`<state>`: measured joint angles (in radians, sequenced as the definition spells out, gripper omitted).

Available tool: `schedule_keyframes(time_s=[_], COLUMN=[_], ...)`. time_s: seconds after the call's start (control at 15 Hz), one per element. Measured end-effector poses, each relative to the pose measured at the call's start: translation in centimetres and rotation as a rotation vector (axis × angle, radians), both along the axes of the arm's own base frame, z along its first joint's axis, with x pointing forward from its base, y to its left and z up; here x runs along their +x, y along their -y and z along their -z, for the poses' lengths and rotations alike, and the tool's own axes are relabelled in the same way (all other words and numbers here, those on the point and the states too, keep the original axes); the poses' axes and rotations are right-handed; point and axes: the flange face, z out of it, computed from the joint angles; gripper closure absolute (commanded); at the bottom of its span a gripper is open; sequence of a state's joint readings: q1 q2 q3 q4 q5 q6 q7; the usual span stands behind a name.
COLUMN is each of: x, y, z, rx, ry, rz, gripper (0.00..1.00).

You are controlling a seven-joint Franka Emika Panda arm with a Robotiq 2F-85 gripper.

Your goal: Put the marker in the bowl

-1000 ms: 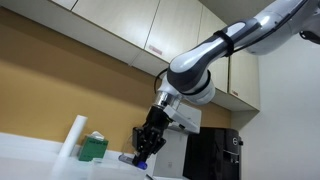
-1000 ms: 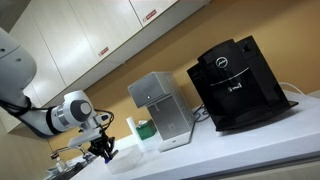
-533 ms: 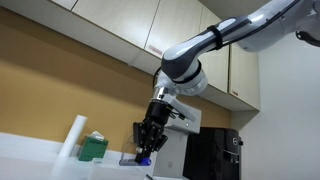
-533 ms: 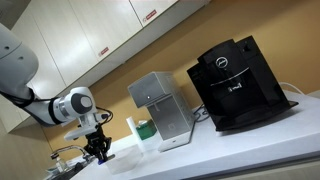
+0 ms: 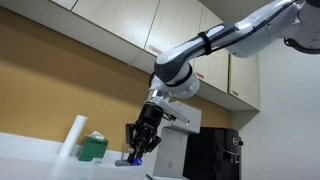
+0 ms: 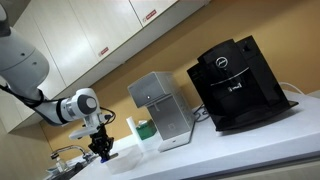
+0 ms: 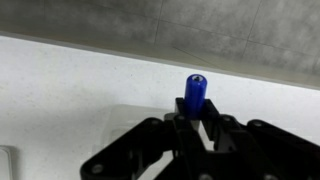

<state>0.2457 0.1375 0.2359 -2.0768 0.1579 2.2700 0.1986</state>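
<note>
The blue marker's capped end (image 7: 196, 82) sticks out level past the clear bowl's edge, so my gripper should now go over the bowl's open middle (image 6: 126, 160) and let go there.
My black gripper (image 7: 193, 118) is shut on the blue marker (image 7: 194, 92), which sticks out past the fingertips in the wrist view. In an exterior view the gripper (image 5: 139, 150) hangs just above the counter with a bit of blue at its tip (image 5: 140, 153). In an exterior view the gripper (image 6: 101, 150) is at the far left of the counter. The bowl can be made out on the counter under the gripper.
A green box (image 5: 93, 147) and a white roll (image 5: 72, 137) stand on the counter. A silver appliance (image 6: 160, 108) and a black coffee machine (image 6: 233, 82) stand along the wall, under cabinets (image 6: 110, 35). Grey floor tiles show past the white counter's edge (image 7: 70, 90).
The arm has moved only slightly with the marker held; the gripper is in about the same place in both exterior views and stays low.
</note>
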Motion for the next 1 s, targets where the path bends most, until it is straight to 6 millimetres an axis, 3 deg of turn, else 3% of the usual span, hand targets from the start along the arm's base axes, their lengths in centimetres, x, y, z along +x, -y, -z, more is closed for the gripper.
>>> schedule_keyframes(time_s=[0.93,1.0], x=[4.9,5.0], y=[0.8,0.7], z=[2.2,2.2], rx=[0.018,0.02], ry=[-0.022,-0.024], rz=[0.233,0.246], gripper=[0.95,0.85])
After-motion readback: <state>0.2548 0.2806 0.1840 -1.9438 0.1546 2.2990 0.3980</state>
